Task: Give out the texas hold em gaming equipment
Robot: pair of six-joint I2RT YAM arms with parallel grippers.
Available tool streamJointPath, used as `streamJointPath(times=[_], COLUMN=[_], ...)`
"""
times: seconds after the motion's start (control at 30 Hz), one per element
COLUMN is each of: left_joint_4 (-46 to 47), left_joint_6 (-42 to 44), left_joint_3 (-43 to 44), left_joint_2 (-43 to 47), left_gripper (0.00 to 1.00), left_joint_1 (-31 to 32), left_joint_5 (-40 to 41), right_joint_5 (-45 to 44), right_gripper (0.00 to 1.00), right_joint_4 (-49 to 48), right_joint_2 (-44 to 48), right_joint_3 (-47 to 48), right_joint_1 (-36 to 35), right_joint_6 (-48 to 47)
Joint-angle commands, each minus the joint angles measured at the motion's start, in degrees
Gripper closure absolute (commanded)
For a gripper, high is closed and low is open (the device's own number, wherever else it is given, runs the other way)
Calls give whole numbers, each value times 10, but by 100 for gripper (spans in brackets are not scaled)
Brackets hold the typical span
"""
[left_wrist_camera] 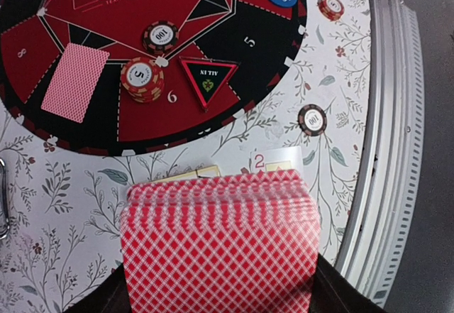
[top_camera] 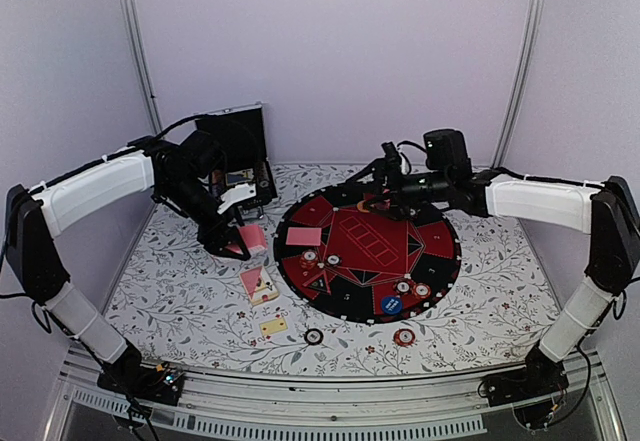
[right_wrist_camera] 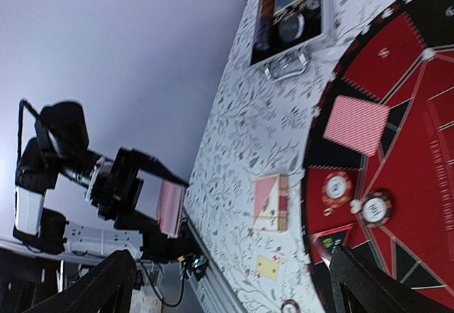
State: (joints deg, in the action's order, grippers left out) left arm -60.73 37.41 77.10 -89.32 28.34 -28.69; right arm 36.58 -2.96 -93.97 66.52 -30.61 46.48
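I can see the deck's loose end (top_camera: 257,239) stick out clear of my left gripper toward the mat. I keep moving my open right gripper until its fingers close on cards there (left_wrist_camera: 221,194).
My left gripper (top_camera: 232,243) is shut on a deck of pink-red-backed playing cards (left_wrist_camera: 220,249), held a little above the table left of the round mat (top_camera: 440,223). One card (top_camera: 303,236) lies face down on the mat's left sector. Two striped chip stacks (left_wrist_camera: 142,77) (left_wrist_camera: 160,36) sit beside it. Another pair of chips (top_camera: 412,289) is at the mat's near right. My right gripper (top_camera: 385,196) hovers over the mat's far edge, open with nothing between its fingers (right_wrist_camera: 113,281); an orange chip (top_camera: 364,206) lies just beside it.
A card box (top_camera: 258,283) and a face-up card (top_camera: 273,327) lie on the floral cloth near the mat. Two loose chips (top_camera: 314,337) (top_camera: 403,338) sit by the front rail. A blue button (top_camera: 391,304) is on the mat. The open chip case (top_camera: 240,156) stands at the back left.
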Motion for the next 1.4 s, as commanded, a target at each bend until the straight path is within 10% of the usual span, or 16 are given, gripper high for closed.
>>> streamJointPath(times=[0.0,1.37], left_joint_4=[9,10], left_joint_6=[-5,-9], left_joint_3=[21,35], left_joint_2=[-10,-29], left_gripper=[97,96], left_joint_1=[10,31], left_joint_5=[-7,9], right_joint_5=[36,136], right_gripper=[2,12], right_joint_4=[-29,-109], right_joint_2=[-42,-403], right_joint_3=[39,355], right_joint_1=[-77,-228], right_joint_6=[37,160])
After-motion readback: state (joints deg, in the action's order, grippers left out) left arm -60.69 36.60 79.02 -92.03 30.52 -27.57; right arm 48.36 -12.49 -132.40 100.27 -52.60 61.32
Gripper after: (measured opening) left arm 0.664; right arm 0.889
